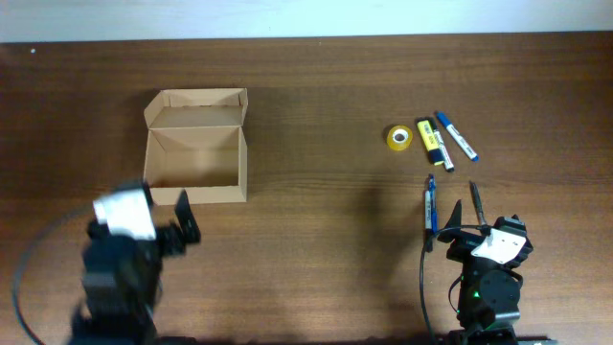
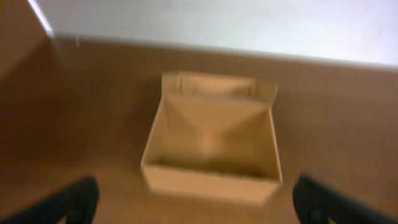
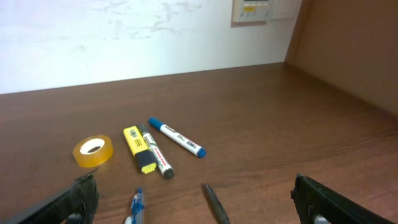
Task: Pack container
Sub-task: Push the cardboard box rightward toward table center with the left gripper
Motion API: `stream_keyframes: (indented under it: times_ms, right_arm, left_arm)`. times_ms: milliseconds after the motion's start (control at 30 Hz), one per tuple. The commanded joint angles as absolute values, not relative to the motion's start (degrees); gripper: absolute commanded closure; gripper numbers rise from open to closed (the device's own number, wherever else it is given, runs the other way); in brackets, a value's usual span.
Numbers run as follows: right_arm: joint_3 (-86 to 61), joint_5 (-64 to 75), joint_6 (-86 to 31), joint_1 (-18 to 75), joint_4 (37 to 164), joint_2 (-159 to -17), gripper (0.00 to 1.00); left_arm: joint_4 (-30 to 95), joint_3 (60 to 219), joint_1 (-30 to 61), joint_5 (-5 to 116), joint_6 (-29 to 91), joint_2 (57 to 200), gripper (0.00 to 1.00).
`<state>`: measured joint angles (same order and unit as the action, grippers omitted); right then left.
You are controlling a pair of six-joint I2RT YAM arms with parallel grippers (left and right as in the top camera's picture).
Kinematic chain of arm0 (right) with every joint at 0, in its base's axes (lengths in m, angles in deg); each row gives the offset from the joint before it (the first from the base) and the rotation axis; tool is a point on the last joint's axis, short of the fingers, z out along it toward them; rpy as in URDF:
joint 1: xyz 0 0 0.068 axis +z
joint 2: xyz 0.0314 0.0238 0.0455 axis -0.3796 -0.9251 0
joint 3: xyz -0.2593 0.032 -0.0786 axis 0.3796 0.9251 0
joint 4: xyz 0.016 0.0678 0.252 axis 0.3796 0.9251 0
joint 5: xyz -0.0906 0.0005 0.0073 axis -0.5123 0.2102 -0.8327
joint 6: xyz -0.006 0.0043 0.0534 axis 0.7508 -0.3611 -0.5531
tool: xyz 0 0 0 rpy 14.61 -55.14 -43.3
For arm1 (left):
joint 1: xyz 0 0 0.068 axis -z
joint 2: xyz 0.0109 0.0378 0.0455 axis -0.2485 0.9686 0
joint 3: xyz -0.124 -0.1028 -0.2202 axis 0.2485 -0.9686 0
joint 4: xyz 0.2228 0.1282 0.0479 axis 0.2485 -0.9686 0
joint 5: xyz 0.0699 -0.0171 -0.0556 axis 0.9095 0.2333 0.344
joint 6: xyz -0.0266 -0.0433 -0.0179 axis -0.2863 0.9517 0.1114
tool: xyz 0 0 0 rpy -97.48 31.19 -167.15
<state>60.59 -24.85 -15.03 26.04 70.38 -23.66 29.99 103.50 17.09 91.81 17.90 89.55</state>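
I should close my left gripper's fingers on the way, before they reach the container [image 1: 243, 136], as the container [image 1: 242, 165] needs to be pushed toward the table center.
The container [image 1: 196, 144] is a tan cardboard box, open, its flap lid folded back toward the far side. It stands at the left of the table and looks empty [image 2: 211, 149]. My left gripper [image 1: 188, 220] hovers open just in front of its near wall, with both dark fingers [image 2: 74, 202] spread wide. At the right lie a yellow tape roll [image 1: 398, 137], a yellow highlighter [image 1: 428, 139], a white marker [image 1: 442, 153], a blue-capped marker [image 1: 457, 136], a blue pen [image 1: 431, 206] and a dark pen [image 1: 476, 203]. My right gripper [image 1: 482, 228] is open, empty, just in front of the two pens.
In the right wrist view the tape roll [image 3: 93, 151], highlighter [image 3: 140, 157] and markers [image 3: 177, 137] lie ahead, with the blue pen [image 3: 135, 208] and dark pen [image 3: 214, 202] nearest. A white wall runs along the table's far edge.
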Motion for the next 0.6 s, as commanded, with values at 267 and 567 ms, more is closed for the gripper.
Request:
stream_keyframes:
  times_ms: [267,567]
  right_arm:
    - [61.1,-25.6,-15.3,25.6,70.4,-23.2,0.01]
    - [61.1,-25.6,-15.3,25.6,70.4,-23.2,0.01]
  left_arm:
    - [-5.0,157.8,16.8,74.6,18.2,139.3,0.00]
    - [0.0,161.9,17.0,56.1,19.6,153.4,0.18]
